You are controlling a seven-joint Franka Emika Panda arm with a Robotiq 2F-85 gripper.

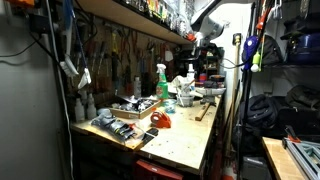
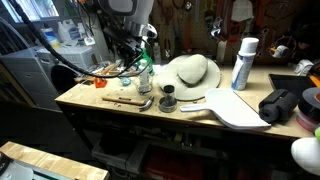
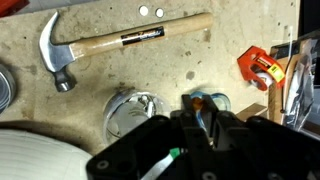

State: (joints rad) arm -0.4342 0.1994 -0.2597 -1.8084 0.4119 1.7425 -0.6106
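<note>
My gripper should go on moving along the free way from the slim object (image 3: 206, 104) to the clear glass's opening (image 3: 132, 113) until it lets the object go inside.
In the wrist view my gripper (image 3: 205, 120) hangs straight over a small blue-tinted glass (image 3: 222, 100) on the wooden bench. The fingers are close together, with a slim blue and orange object (image 3: 203, 106) between them; its lower end is hidden by the fingers. A second, clear glass (image 3: 131, 112) stands just to the left. In both exterior views the gripper (image 2: 140, 55) (image 1: 193, 68) is high above the glasses (image 2: 144, 78), beside a white hat (image 2: 190, 72).
A wooden-handled hammer (image 3: 120, 42) lies beyond the glasses and also shows in an exterior view (image 2: 125, 100). An orange tape dispenser (image 3: 262, 66) lies to the right. A white spray can (image 2: 243, 62), a white dustpan (image 2: 238, 110), a green spray bottle (image 1: 161, 82) and loose tools crowd the bench.
</note>
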